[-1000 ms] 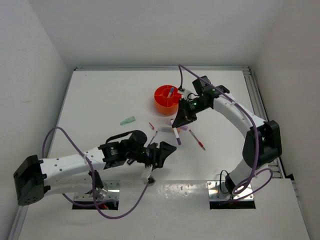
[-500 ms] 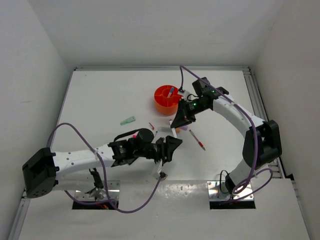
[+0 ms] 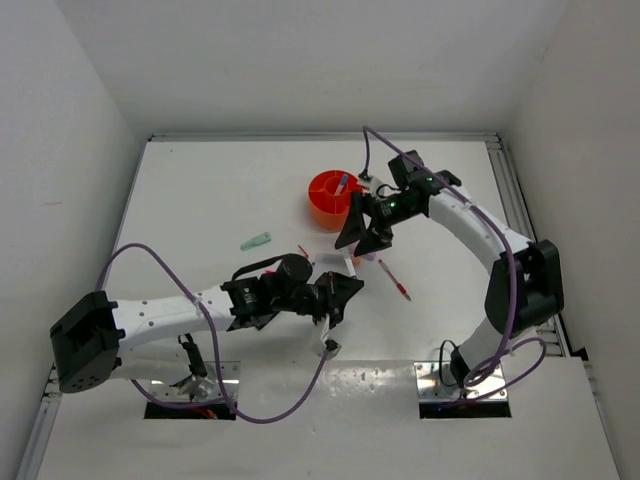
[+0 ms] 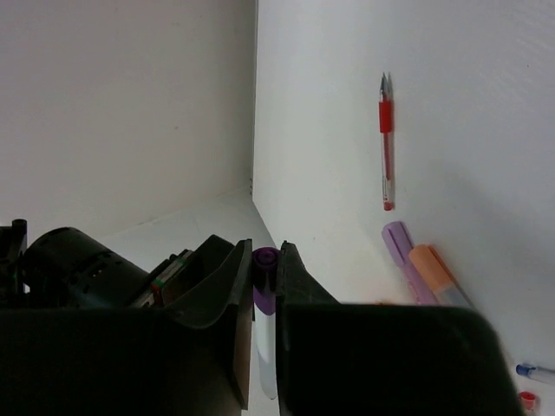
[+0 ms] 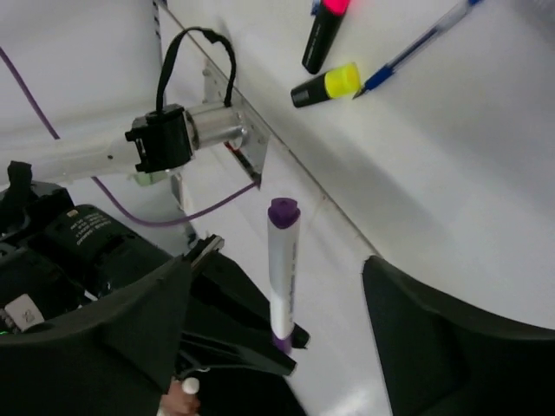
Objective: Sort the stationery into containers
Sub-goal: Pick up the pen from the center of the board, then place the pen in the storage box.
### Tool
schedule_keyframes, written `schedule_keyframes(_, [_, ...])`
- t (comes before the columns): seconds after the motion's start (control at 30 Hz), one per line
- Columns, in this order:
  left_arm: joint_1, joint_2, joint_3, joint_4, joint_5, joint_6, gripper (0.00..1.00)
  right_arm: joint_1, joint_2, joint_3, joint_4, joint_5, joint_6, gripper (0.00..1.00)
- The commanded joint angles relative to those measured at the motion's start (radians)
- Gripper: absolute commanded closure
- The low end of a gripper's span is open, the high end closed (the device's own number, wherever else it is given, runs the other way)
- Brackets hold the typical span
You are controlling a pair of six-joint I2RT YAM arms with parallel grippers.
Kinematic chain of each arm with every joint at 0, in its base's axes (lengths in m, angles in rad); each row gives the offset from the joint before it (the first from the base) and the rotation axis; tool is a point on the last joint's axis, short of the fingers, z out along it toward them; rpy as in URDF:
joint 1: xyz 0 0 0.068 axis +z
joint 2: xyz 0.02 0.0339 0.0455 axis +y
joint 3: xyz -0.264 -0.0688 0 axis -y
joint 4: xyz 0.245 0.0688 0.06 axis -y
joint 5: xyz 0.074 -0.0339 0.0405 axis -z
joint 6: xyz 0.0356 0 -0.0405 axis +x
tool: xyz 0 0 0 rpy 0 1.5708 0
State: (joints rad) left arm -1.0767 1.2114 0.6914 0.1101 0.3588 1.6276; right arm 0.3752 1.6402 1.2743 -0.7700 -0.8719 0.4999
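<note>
Next, I move my right gripper's open fingers away before I carry the white marker (image 5: pixel 283 269) in my left gripper to the orange tub (image 3: pixel 331 206), because those fingers are on both sides of the marker.
A white marker with purple ends (image 5: pixel 280 260) is held level, its front end pinched in my left gripper (image 4: pixel 264 251), which is shut on it; its purple cap (image 4: pixel 264 270) shows between the fingers. My right gripper (image 5: pixel 277 260) is open, its fingers (image 5: pixel 438 334) wide on either side of the marker and not touching it. From above, the left gripper (image 3: pixel 340 290) sits just below the right gripper (image 3: pixel 358 232). The orange tub (image 3: pixel 322 208) stands behind them with a pen (image 3: pixel 342 183) in it.
On the table lie a red pen (image 4: pixel 386 152), a lilac marker (image 4: pixel 399 247) and an orange marker (image 4: pixel 434 270). A pink highlighter (image 5: pixel 323 30), a yellow highlighter (image 5: pixel 325 85) and a blue pen (image 5: pixel 416 48) lie together. A green marker (image 3: pixel 256 241) lies to the left.
My left gripper moved right and shut on the purple-capped marker. My right gripper, which was holding it, opened and let go.
</note>
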Motion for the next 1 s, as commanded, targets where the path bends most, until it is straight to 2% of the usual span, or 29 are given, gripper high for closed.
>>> schedule_keyframes(0.0, [0.018,-0.033,0.040,0.049,0.034,-0.087,1.00,-0.105,0.009,0.126,-0.014,-0.019,-0.049,0.19])
schedule_keyframes(0.03, [0.024,-0.036,0.060,0.065,0.038,-0.141,1.00,-0.137,0.015,0.154,-0.028,-0.015,-0.064,0.16])
schedule_keyframes(0.13, [0.093,-0.018,0.140,0.126,0.057,-0.462,1.00,-0.293,0.038,0.272,-0.072,0.019,-0.112,0.13])
schedule_keyframes(0.17, [0.130,0.015,0.231,0.158,0.063,-0.665,1.00,-0.326,0.038,0.304,-0.072,0.034,-0.119,0.13])
schedule_keyframes(0.2, [0.202,0.037,0.278,0.180,0.065,-0.768,1.00,-0.405,0.029,0.312,-0.063,0.059,-0.133,0.13])
schedule_keyframes(0.23, [0.242,0.065,0.325,0.228,0.063,-0.963,1.00,-0.432,0.021,0.310,-0.057,0.068,-0.139,0.13])
schedule_keyframes(0.3, [0.373,0.161,0.466,0.279,0.071,-1.136,1.00,-0.499,-0.015,0.269,-0.026,0.085,-0.158,0.14])
schedule_keyframes(0.4, [0.526,0.313,0.669,0.322,0.112,-1.517,1.00,-0.539,-0.072,0.176,-0.014,0.103,-0.193,0.16])
schedule_keyframes(0.47, [0.605,0.413,0.767,0.367,0.138,-1.656,1.00,-0.547,-0.095,0.111,-0.008,0.109,-0.218,0.17])
schedule_keyframes(0.53, [0.636,0.480,0.813,0.422,0.155,-1.762,1.00,-0.549,-0.132,0.056,0.006,0.126,-0.234,0.18])
schedule_keyframes(0.67, [0.667,0.550,0.849,0.488,0.181,-1.882,1.00,-0.542,-0.177,-0.019,0.035,0.160,-0.271,0.18])
schedule_keyframes(0.8, [0.684,0.602,0.829,0.589,0.223,-2.034,1.00,-0.539,-0.194,-0.064,0.034,0.178,-0.299,0.28])
schedule_keyframes(0.97, [0.687,0.657,0.809,0.640,0.229,-2.063,1.00,-0.541,-0.214,-0.115,0.034,0.197,-0.323,0.35])
